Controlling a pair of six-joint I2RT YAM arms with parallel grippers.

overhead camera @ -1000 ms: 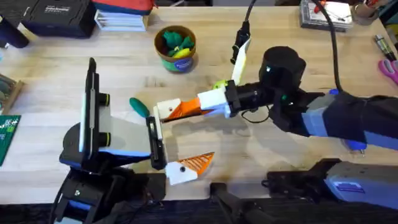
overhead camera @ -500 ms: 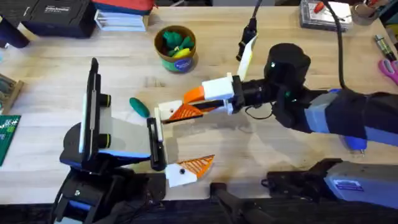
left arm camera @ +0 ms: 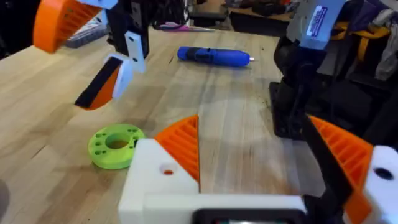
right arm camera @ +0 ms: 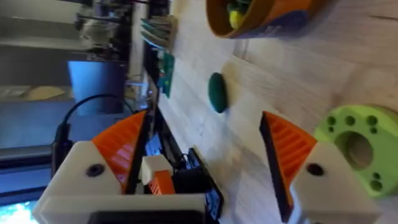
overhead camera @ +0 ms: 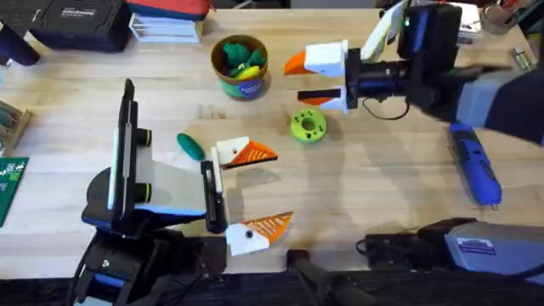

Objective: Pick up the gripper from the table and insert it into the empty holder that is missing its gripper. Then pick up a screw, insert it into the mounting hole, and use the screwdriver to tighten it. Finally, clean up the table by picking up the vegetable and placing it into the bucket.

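Observation:
My gripper will lift the thin dark screw, and the green disc [overhead camera: 308, 125] should stay behind as the screw slides out, because round holes [right arm camera: 350, 119] go around the disc's top.
The orange gripper [overhead camera: 253, 154] sits in the white holder [overhead camera: 224, 151] on my left arm, its mounting hole [left arm camera: 166, 168] showing. My left gripper [overhead camera: 282, 187] is open and holds nothing. Farther back, my right gripper [overhead camera: 299, 82] hovers open and holds nothing, above the green disc [overhead camera: 308, 125]. Beside the left arm lies the dark green vegetable [overhead camera: 190, 145]. The bucket [overhead camera: 240, 66] stands at the back, toys inside. At the right lies the blue screwdriver [overhead camera: 474, 163]. A screw is out of view.
Pink scissors [overhead camera: 534, 93] lie at the right edge. A black case [overhead camera: 76, 21] and stacked books [overhead camera: 166, 25] line the back left, and a green circuit board [overhead camera: 10, 189] sits at the left edge.
My right gripper let go of the orange gripper at the holder and drew back up and to the right, uncovering the green disc and the screwdriver. The left arm stayed still.

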